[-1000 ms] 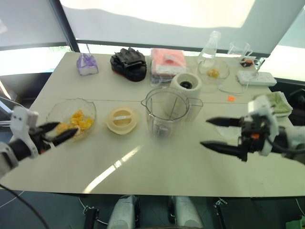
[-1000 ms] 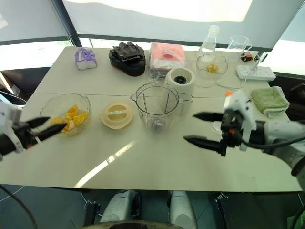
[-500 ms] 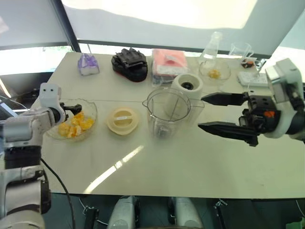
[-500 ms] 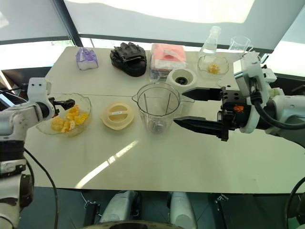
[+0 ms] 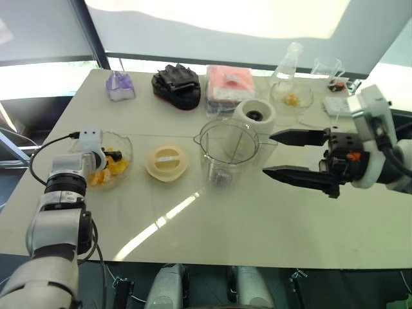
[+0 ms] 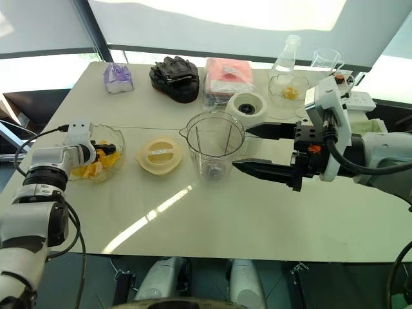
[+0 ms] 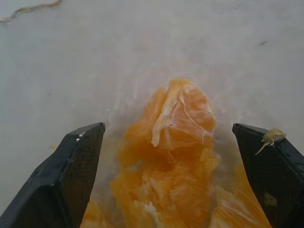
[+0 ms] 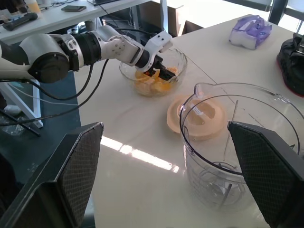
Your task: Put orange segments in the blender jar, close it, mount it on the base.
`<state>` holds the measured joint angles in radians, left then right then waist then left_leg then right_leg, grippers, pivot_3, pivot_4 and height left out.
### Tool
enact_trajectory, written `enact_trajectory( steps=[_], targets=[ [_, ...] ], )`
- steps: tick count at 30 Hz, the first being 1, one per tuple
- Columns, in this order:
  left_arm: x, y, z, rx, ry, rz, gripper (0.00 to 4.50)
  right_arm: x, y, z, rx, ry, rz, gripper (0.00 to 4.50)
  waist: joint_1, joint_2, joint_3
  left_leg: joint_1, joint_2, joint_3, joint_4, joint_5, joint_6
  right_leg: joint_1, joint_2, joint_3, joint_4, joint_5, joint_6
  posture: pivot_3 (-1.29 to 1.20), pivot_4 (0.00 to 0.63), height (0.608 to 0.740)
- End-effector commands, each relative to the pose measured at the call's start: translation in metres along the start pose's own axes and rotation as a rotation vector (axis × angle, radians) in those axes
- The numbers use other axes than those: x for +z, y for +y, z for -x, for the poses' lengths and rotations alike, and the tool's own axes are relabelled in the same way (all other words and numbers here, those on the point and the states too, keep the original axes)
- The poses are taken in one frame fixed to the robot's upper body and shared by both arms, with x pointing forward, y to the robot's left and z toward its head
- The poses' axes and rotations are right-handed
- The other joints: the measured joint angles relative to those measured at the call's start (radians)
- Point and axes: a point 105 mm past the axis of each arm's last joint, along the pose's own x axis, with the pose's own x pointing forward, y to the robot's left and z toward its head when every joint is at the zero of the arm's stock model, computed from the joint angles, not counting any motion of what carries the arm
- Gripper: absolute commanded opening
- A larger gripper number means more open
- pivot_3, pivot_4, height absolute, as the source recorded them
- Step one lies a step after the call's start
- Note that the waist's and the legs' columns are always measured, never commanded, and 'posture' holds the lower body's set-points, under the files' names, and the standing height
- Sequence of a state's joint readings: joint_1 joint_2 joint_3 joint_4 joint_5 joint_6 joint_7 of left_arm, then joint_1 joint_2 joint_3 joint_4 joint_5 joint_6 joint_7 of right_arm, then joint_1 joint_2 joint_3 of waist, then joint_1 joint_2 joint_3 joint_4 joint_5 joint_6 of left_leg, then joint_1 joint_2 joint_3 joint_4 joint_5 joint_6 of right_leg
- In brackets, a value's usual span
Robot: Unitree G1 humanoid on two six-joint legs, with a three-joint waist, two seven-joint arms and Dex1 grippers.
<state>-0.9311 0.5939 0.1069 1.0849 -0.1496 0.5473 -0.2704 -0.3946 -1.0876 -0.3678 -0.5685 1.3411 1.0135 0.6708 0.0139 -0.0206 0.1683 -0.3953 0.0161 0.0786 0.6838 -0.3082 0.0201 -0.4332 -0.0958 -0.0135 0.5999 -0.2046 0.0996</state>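
Ragged pulp (image 7: 168, 175) can be seen under the peeling membrane. The orange segment (image 7: 187, 116) will get squashed and make my left gripper wet with juice when I lift it.
The orange segments (image 7: 175, 156) lie heaped in a wavy-edged glass bowl (image 5: 126, 149) at the table's left. My left gripper (image 5: 111, 156) reaches down into that bowl, open, its two fingers standing either side of the top segment without closing on it. The clear blender jar (image 5: 226, 151) stands upright and empty at the table's centre, its flat cream lid (image 5: 166, 161) to its left. Just behind the jar sits the cream base (image 5: 253, 114). My right gripper (image 5: 268, 153) hovers open to the right of the jar, pointing at it and holding nothing.
Along the back edge lie a purple packet (image 5: 119, 87), black gloves (image 5: 175, 84) and a pink pack (image 5: 227, 82). At the back right stand a conical flask (image 5: 286, 61), a second glass bowl (image 5: 291, 96) with a few orange bits, and a glass beaker (image 5: 324, 66).
My left gripper has swung forward and down from the table's left edge into the bowl of segments. The right gripper has drifted slightly toward the jar. Both stay open.
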Motion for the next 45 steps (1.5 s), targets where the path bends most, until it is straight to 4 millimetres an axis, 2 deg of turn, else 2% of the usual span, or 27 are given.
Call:
enact_trajectory(
  steps=[1,3,5,6,12,13,18,23,25,28,32,35,37,40,45],
  targets=[
    [0.007,-0.005,-0.003,-0.014,-0.035,-0.011,4.5,0.008,0.004,0.003,-0.009,-0.012,0.044,4.4,0.001,0.0,0.0,0.0,0.0,0.0,0.0,0.0,0.0,0.0,-0.001,0.0,0.0,0.0,0.0,0.0,0.15,0.74],
    [0.004,-0.008,-0.005,-0.016,-0.035,-0.014,4.5,0.008,0.004,0.003,-0.012,-0.013,0.043,4.4,0.002,0.0,0.0,0.0,0.0,0.0,0.0,0.0,0.0,0.0,-0.002,-0.001,0.001,0.0,0.0,0.0,0.15,0.74],
    [-0.002,-0.012,-0.008,-0.02,-0.021,-0.013,3.97,0.008,0.004,0.004,-0.016,-0.013,0.044,4.5,0.003,0.001,-0.001,0.0,0.0,0.0,0.0,0.0,-0.001,0.0,-0.002,-0.001,0.001,0.0,-0.002,0.0,0.15,0.74],
    [-0.005,-0.014,-0.009,-0.026,-0.017,-0.02,3.58,0.008,0.004,0.004,-0.019,-0.014,0.044,4.5,0.003,0.001,-0.001,0.001,0.0,-0.001,0.0,0.0,-0.001,0.001,-0.003,-0.001,0.001,0.0,-0.003,0.0,0.15,0.74],
    [-0.01,-0.016,-0.011,-0.038,-0.008,-0.006,0.49,0.007,0.004,0.007,-0.033,-0.012,0.042,4.5,-0.001,0.002,-0.002,0.002,0.0,0.0,0.0,0.001,-0.002,0.001,-0.004,0.0,0.002,0.0,-0.003,0.0,0.15,0.74],
    [-0.009,-0.015,-0.01,-0.037,-0.011,-0.004,0.13,0.006,0.004,0.007,-0.034,-0.013,0.042,4.5,-0.001,0.002,-0.002,0.002,0.0,0.0,0.0,0.001,-0.002,0.001,-0.004,0.0,0.002,0.0,-0.003,0.0,0.15,0.74],
    [-0.003,-0.009,-0.007,-0.043,-0.023,-0.007,0.13,0.004,0.002,0.007,-0.042,-0.016,0.037,4.5,-0.001,0.002,-0.002,0.002,0.0,0.0,-0.001,0.001,-0.002,0.001,-0.004,0.0,0.002,0.0,-0.003,0.0,0.15,0.74],
    [0.021,0.012,0.015,-0.09,-0.049,-0.051,0.13,0.002,-0.001,0.009,-0.059,-0.021,0.029,4.5,-0.011,0.001,-0.001,-0.003,0.0,0.0,-0.001,0.001,-0.003,-0.005,-0.004,0.0,0.001,0.0,-0.003,0.0,0.15,0.74],
    [0.027,0.018,0.032,-0.133,-0.056,-0.068,0.13,0.0,-0.001,0.01,-0.061,-0.02,0.024,4.5,-0.017,0.001,-0.001,-0.008,0.0,0.001,-0.001,0.002,-0.003,-0.01,-0.004,0.0,0.002,0.001,-0.003,0.0,0.15,0.74],
    [0.032,0.027,0.07,-0.204,-0.089,-0.11,0.13,-0.003,-0.001,0.011,-0.059,-0.017,0.007,4.5,-0.029,0.001,-0.001,-0.013,0.0,0.001,-0.001,0.005,-0.009,-0.016,-0.005,-0.001,0.004,0.002,0.0,0.0,0.15,0.74],
    [0.029,0.021,0.113,-0.375,-0.146,-0.169,0.13,-0.01,-0.001,0.01,-0.048,-0.012,-0.017,4.5,-0.028,0.002,-0.001,-0.014,0.0,0.002,-0.001,0.004,-0.008,-0.018,-0.006,-0.003,0.005,0.0,-0.003,0.0,0.15,0.74],
    [0.031,0.016,0.135,-0.513,-0.203,-0.213,0.13,-0.016,-0.004,0.008,-0.04,-0.015,-0.031,4.5,-0.024,0.002,-0.001,-0.014,0.0,0.001,-0.001,0.002,-0.005,-0.016,-0.008,-0.006,0.003,0.0,-0.004,0.0,0.15,0.74],
    [0.033,0.016,0.141,-0.55,-0.212,-0.239,0.13,-0.018,-0.005,0.006,-0.039,-0.014,-0.035,4.5,-0.024,0.002,-0.001,-0.013,0.0,0.0,-0.001,0.003,-0.005,-0.014,-0.01,-0.01,0.002,0.001,-0.006,0.0,0.15,0.74],
    [0.046,0.022,0.147,-0.601,-0.252,-0.252,0.13,-0.026,-0.007,0.005,-0.044,-0.004,-0.045,4.5,-0.024,0.002,-0.001,-0.013,0.001,-0.001,-0.001,0.004,-0.005,-0.013,-0.011,-0.016,0.002,0.002,-0.008,0.0,0.15,0.74],
    [0.071,0.026,0.146,-0.672,-0.314,-0.19,0.13,-0.034,-0.006,0.003,-0.062,-0.02,-0.06,4.5,-0.022,0.002,-0.001,-0.013,0.001,-0.001,-0.001,0.005,-0.003,-0.012,-0.01,-0.019,0.002,0.003,-0.008,0.0,0.15,0.74]
  ],
)
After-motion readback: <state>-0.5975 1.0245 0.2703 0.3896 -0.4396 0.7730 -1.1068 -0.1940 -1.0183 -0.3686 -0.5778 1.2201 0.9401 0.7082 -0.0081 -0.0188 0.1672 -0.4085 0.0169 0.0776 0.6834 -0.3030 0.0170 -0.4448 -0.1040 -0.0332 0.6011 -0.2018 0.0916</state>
